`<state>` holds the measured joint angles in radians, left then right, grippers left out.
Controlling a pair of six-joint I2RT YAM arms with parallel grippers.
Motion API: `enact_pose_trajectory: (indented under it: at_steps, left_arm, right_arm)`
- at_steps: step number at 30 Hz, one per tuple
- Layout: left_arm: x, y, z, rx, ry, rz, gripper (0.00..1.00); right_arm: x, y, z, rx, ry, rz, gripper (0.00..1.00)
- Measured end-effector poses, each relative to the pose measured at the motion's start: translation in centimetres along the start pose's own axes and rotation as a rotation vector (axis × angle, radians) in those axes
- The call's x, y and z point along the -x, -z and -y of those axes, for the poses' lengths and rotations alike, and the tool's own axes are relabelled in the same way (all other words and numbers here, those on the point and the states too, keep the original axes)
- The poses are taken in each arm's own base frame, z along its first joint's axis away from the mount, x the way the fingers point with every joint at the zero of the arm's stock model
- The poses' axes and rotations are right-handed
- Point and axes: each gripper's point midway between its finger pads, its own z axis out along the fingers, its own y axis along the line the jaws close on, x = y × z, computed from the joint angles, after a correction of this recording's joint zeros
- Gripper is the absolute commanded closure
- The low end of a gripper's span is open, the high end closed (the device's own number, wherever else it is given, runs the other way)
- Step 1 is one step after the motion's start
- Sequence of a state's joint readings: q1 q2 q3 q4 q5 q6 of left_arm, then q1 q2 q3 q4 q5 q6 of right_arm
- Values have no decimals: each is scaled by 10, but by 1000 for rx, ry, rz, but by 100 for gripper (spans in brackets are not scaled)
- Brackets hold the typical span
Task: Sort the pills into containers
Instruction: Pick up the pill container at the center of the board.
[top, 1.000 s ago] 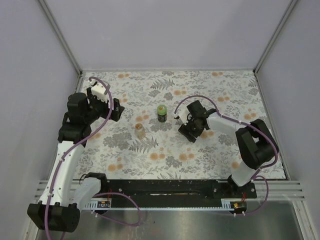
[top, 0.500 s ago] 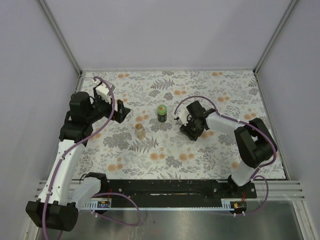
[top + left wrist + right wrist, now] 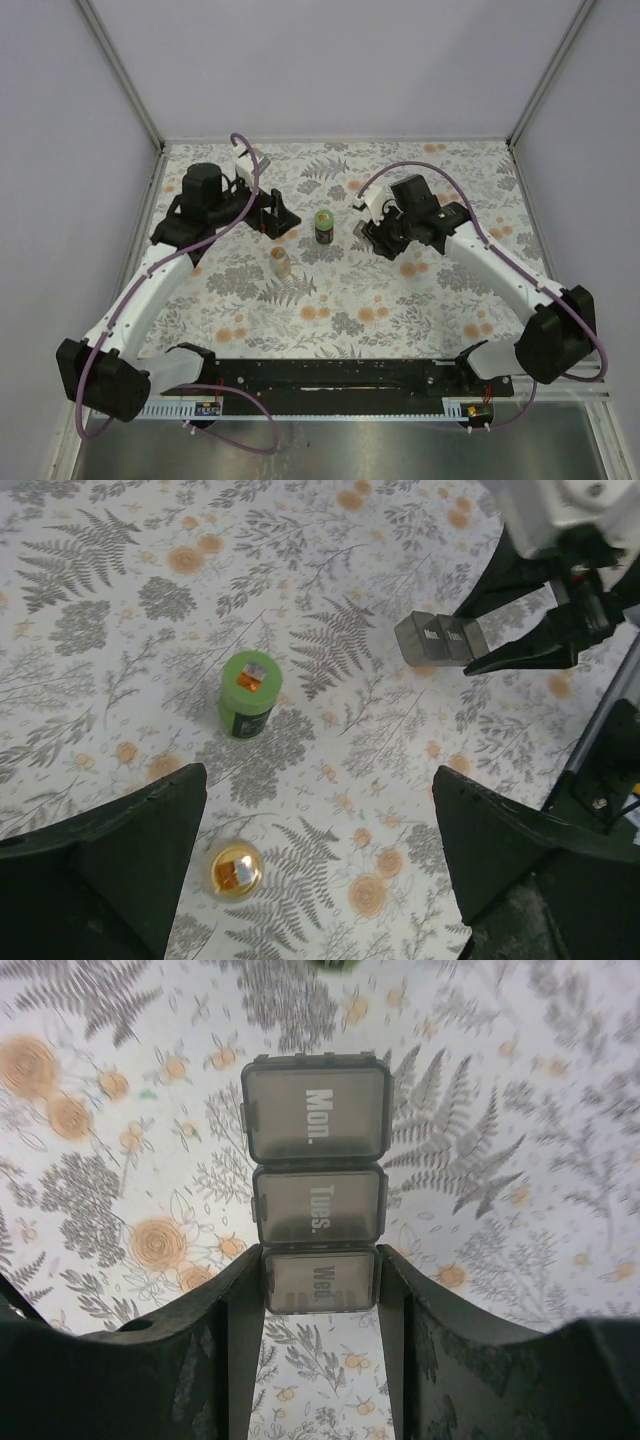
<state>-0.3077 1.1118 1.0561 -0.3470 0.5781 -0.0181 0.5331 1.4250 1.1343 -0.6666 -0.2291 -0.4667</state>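
Note:
Next, my left gripper should take the Mon. end (image 3: 318, 1110) and free my right gripper, because my right gripper is holding the pill organizer's Wed. end (image 3: 320, 1282) while its lids are closed.
A smoky grey pill organizer (image 3: 316, 1190) with lids marked Mon., Tues. and Wed. sits between my right gripper's (image 3: 320, 1282) fingers, which are shut on its Wed. end. In the left wrist view the organizer (image 3: 440, 638) points toward a green bottle (image 3: 248, 693) with a closed lid. An amber bottle (image 3: 236, 870) stands nearer. My left gripper (image 3: 315, 780) hovers wide open above the cloth, with the amber bottle just inside its left finger. From above, the green bottle (image 3: 324, 226) stands between the left gripper (image 3: 279, 217) and the right gripper (image 3: 372, 236). The pills are hidden.
A floral cloth (image 3: 330, 300) covers the table, ringed by grey walls and a metal frame (image 3: 120, 70). The amber bottle (image 3: 281, 262) stands in front of the left gripper. The black base rail (image 3: 330, 375) runs along the near edge.
My right gripper has closed on the organizer and lifted it off the cloth. The left arm has swung right, toward the green bottle, still open.

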Motion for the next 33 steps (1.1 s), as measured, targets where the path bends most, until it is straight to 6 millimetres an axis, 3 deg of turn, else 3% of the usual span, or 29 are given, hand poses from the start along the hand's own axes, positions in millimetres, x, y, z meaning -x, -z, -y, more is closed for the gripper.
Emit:
enact_pose_trajectory:
  at_steps: [6, 10, 14, 18, 25, 33]
  left_arm:
    - [20, -30, 24, -110, 139, -1, 1]
    - [38, -40, 43, -191, 228, 17, 1]
    - [57, -53, 52, -254, 303, 34, 6]
    - [63, -70, 55, -291, 376, 21, 9]
    - [44, -91, 59, -317, 462, -58, 14]
    - [38, -96, 78, -360, 461, -104, 21]
  right_arm:
    - [64, 57, -9, -44, 68, 192, 87]
    - [83, 72, -20, -38, 104, 247, 87]
    - [85, 73, -24, -32, 105, 246, 88]
    - [84, 72, -24, -42, 97, 239, 88]
    - [85, 72, -23, -50, 76, 241, 88]
    - [87, 72, -22, -66, 66, 246, 88]
